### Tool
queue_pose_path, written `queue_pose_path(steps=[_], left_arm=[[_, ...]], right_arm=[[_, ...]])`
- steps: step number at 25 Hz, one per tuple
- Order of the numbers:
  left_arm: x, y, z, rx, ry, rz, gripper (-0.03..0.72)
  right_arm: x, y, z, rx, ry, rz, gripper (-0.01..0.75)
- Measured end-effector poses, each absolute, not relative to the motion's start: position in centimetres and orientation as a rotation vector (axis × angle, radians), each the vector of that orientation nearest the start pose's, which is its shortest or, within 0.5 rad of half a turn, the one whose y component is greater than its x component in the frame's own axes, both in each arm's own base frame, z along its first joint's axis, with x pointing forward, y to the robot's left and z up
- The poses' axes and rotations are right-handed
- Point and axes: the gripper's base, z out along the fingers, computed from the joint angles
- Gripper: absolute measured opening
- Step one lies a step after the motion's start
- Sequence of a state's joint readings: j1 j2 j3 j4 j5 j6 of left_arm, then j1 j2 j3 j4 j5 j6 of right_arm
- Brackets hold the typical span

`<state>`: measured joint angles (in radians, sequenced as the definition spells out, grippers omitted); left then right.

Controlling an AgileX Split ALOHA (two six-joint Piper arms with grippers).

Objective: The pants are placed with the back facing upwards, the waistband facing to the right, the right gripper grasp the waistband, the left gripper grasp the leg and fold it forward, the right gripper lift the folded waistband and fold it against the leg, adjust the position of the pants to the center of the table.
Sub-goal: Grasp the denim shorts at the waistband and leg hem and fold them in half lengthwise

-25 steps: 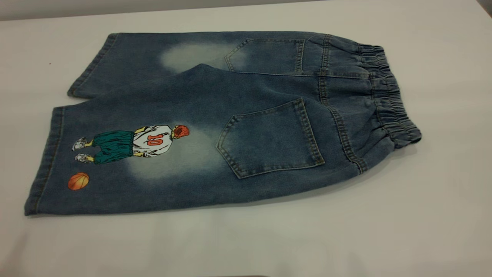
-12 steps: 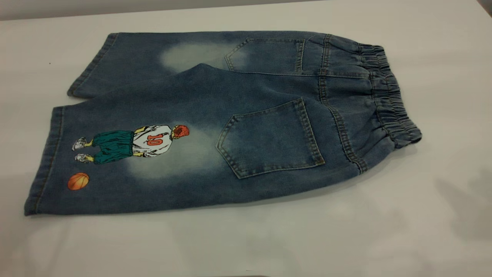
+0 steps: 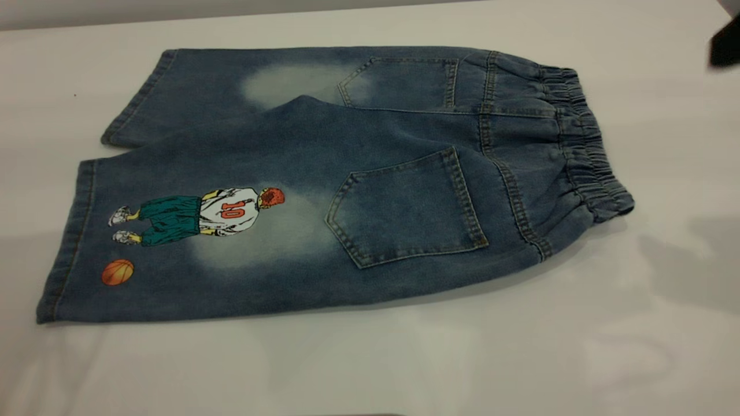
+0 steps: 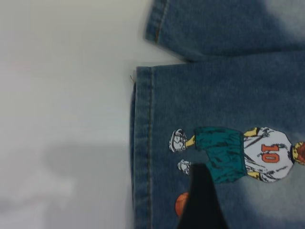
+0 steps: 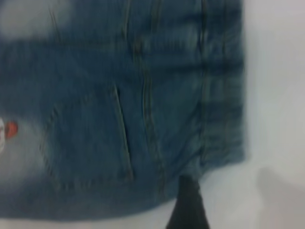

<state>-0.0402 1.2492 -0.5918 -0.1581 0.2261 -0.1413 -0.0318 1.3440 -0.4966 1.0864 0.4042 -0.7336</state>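
The gathered waistband lies flat and has clear table (image 3: 648,223) next to its near corner, so the robot's right gripper should go on down until its fingers are on both sides of that waistband corner (image 3: 614,205) before it closes.
The pants (image 3: 347,190) lie flat on the table (image 3: 578,358), back up, with both patch pockets showing. The gathered waistband (image 3: 584,144) points right. The printed leg (image 3: 191,242), with the number 10 player and orange ball, is nearest the front at the left. In the left wrist view my left gripper (image 4: 202,200) hangs over that leg (image 4: 228,105), just by the ball print and the hem. In the right wrist view my right gripper (image 5: 189,205) hovers near the waistband (image 5: 224,86) end, by the pants' edge. Neither touches the cloth.
A black part of the right arm (image 3: 725,43) pokes in at the upper right edge of the exterior view. Arm shadows fall on the table right of the waistband and left of the hem. Bare table surrounds the pants on all sides.
A black part of the right arm has come into the upper right corner. Shadows on the table at right and left have grown and shifted. The pants have not moved.
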Motion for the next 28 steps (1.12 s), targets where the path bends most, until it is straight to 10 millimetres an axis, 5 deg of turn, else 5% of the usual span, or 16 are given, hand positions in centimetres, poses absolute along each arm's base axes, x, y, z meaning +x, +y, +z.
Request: queue_pose_path(steps=[9,28], left_arm=[[24.0,-1.3,21.5,-0.269,2.364,-0.19,0.473],[24.1,-1.3,21.5,-0.258,2.36,-0.186,0.474]], right_arm=[[24.1,3.2,12.4,0.432,2.631,0.719,0.594],[27.6,3.9,4.2,0.541,2.71,0.88,0.591]])
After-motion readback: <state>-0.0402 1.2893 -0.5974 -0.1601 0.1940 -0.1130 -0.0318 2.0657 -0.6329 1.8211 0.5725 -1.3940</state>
